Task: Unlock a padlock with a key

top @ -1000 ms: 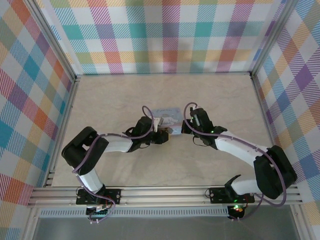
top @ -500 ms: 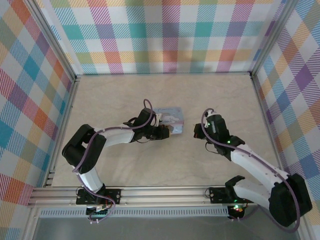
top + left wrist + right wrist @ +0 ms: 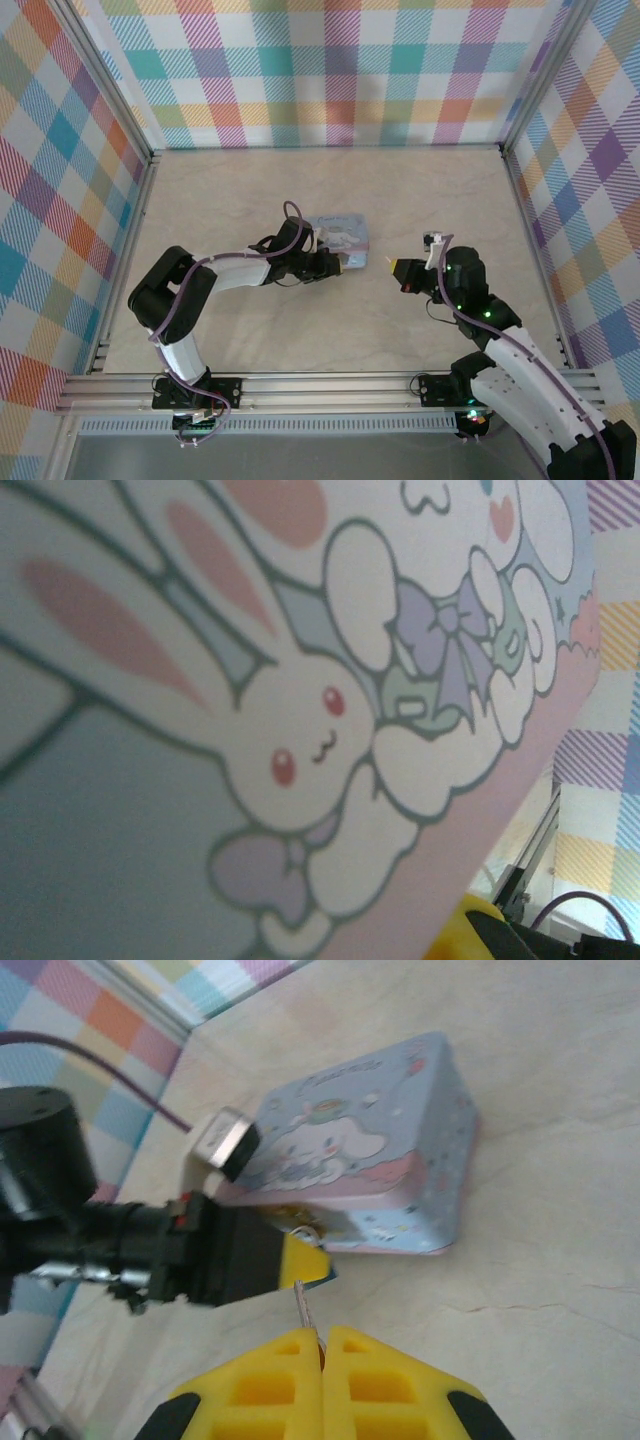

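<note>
The key (image 3: 303, 1305) comes in at a slant from above the padlock, and the padlock's keyhole end points away from the tin. My right gripper should swing lower and face that end of the padlock.
In the right wrist view my right gripper (image 3: 322, 1338) is shut on the key (image 3: 304, 1305), whose thin silver blade sticks out toward the left gripper. My left gripper (image 3: 312, 1265) lies against the near side of the pale blue cartoon tin (image 3: 370, 1150). It is shut on the padlock (image 3: 328, 1274), a tiny dark bluish piece peeking out under its yellow fingertip (image 3: 298, 1258). The key tip is well away from that piece. From above, the left gripper (image 3: 340, 263) is at the tin (image 3: 340, 233) and the right gripper (image 3: 393, 266) is a short way to its right.
The tin's lid (image 3: 300, 680) with its white rabbit drawing is very close in the left wrist view. Plaid walls and a metal frame (image 3: 140, 200) enclose the beige tabletop (image 3: 440, 200). Purple cables run along both arms.
My right gripper has pulled back to the right, away from the tin and the left gripper, still holding the key. The left gripper has stayed by the tin.
</note>
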Action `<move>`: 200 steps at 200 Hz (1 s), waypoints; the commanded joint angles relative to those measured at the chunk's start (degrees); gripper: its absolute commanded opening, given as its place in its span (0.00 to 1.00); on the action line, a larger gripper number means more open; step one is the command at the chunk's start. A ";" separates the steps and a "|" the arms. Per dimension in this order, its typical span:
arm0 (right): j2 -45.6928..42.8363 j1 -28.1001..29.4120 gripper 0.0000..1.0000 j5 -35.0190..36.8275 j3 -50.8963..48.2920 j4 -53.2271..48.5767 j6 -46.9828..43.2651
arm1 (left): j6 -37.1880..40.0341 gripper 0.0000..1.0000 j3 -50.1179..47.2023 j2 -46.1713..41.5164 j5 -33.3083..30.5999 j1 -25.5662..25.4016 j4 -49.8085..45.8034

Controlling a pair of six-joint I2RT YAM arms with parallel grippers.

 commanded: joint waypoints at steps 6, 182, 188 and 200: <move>-2.39 -0.39 0.00 -6.93 2.68 -2.11 0.62 | -2.95 0.01 0.72 0.09 1.61 0.25 3.88; -8.01 -0.39 0.00 -9.24 -13.35 21.74 21.96 | -4.51 0.02 3.57 -0.31 4.87 1.22 3.23; -7.68 -0.39 0.00 -9.16 -13.80 22.32 22.16 | -4.55 0.02 3.52 -0.31 4.86 1.22 3.26; -7.09 -0.39 0.00 -8.68 -14.66 23.40 22.77 | -4.62 0.02 3.47 -0.40 5.01 1.32 3.44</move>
